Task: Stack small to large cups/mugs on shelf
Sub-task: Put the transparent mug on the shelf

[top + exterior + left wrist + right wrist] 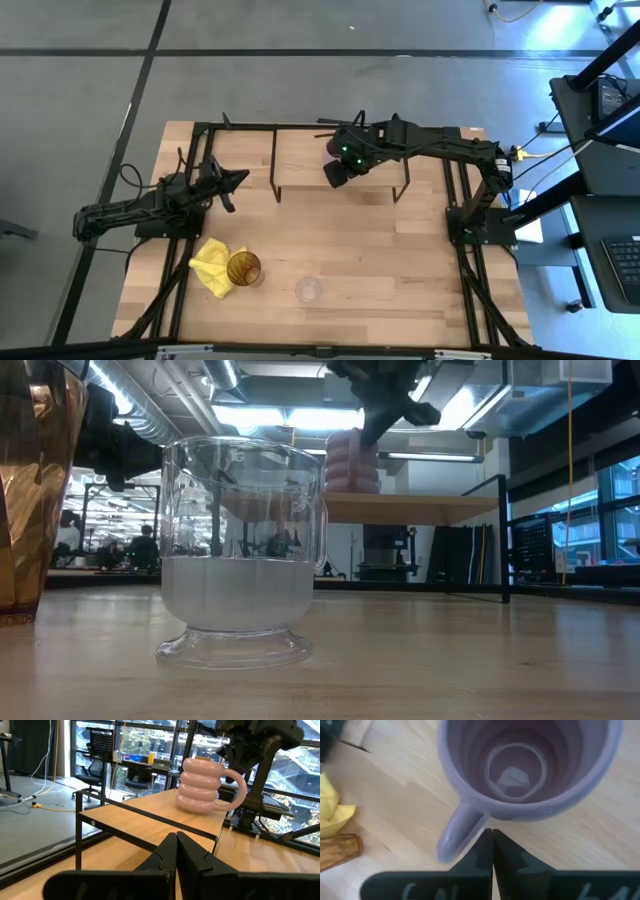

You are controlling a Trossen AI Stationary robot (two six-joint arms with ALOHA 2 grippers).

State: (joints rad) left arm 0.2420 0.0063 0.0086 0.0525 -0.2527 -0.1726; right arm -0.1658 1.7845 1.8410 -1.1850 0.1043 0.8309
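Observation:
My right gripper should keep going toward the small clear cup until its open fingers are above it, because the purple ribbed mug (344,466) stands upright on the shelf.
The purple ribbed mug (200,787) stands upright on its base on the light-wood shelf (150,820), near the shelf's middle (333,150). My right gripper (492,834) is shut and hangs just over the mug's rim, beside the handle (456,834). My left gripper (238,180) is shut and empty, left of the shelf. The amber tumbler (243,268) and the small clear cup (309,291) stand upright on the tabletop near its near edge. My right gripper points down at the mug's rim (485,815) next to the handle. I cannot tell whether its shut fingertips touch the rim. The mug stands on the shelf, upright.
A crumpled yellow cloth (213,265) lies against the amber tumbler on its left. The shelf's black wire legs (275,185) stand on the tabletop (400,260). Bare wood lies between the shelf and the two glasses.

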